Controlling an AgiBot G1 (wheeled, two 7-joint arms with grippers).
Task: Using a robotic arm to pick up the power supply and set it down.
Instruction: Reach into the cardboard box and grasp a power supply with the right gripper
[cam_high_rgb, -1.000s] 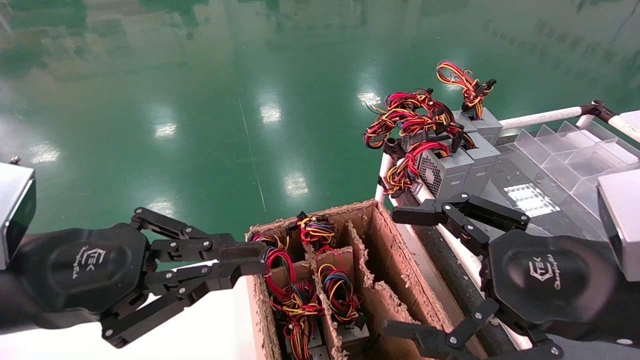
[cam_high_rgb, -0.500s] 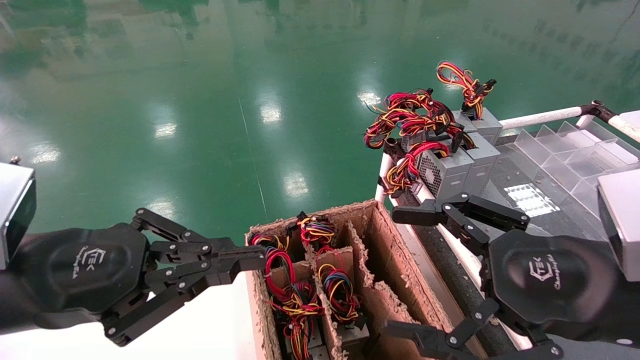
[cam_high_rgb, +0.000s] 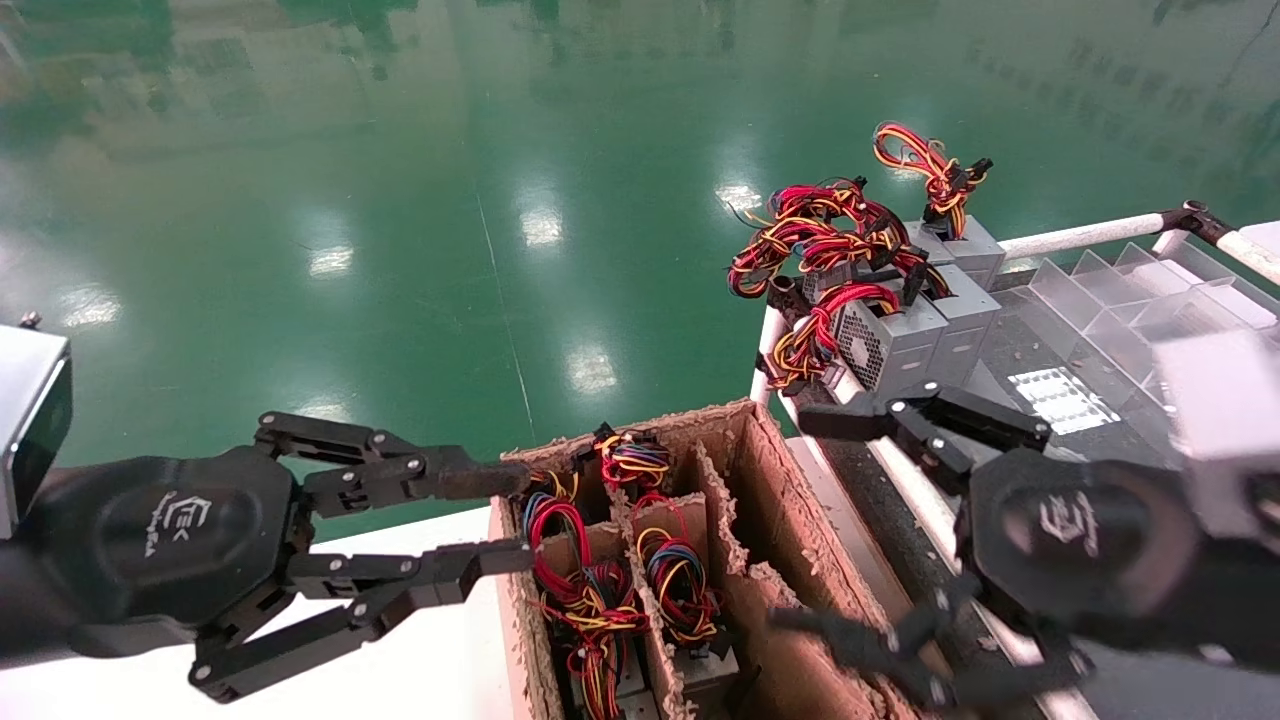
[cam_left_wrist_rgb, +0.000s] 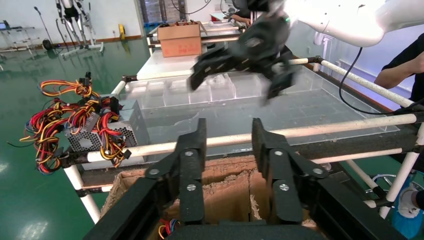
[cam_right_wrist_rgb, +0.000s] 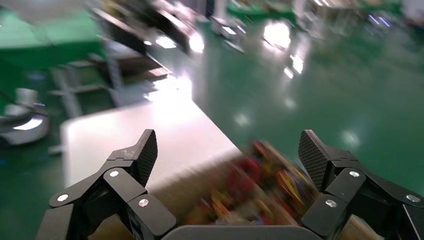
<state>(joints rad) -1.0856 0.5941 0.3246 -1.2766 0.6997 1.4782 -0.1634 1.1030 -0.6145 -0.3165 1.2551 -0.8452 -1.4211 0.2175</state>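
Observation:
My gripper is going to lift the wires (cam_high_rgb: 684, 600), which go down into the grey power supply (cam_high_rgb: 707, 664), so the power supply will come up hanging at a slant.
Several power supplies stand in the slots of a torn cardboard box (cam_high_rgb: 760, 470), showing mostly their red, yellow and blue wire bundles (cam_high_rgb: 680, 585). My left gripper (cam_high_rgb: 510, 518) hovers at the box's left wall, open and empty, above the slot holding another bundle (cam_high_rgb: 570, 590). In the left wrist view the left gripper (cam_left_wrist_rgb: 229, 145) is open over the cardboard dividers (cam_left_wrist_rgb: 225, 185). My right gripper (cam_high_rgb: 805, 520) is blurred, open wide and empty, over the box's right side. The right wrist view shows the right gripper (cam_right_wrist_rgb: 228, 150) with the blurred wire bundles (cam_right_wrist_rgb: 250, 195) below.
More grey power supplies (cam_high_rgb: 960, 300) with tangled wires (cam_high_rgb: 820, 240) stand on a white-railed rack (cam_high_rgb: 1080, 235) at the back right, one with a mesh vent (cam_high_rgb: 865, 345). Clear plastic dividers (cam_high_rgb: 1130, 300) sit to the right of them. A white tabletop (cam_high_rgb: 420, 660) lies left of the box, green floor (cam_high_rgb: 400, 200) beyond.
My left gripper's fingers, nearly shut before, have spread open at the box's left wall. My right gripper is now in motion, shifted slightly toward the box.

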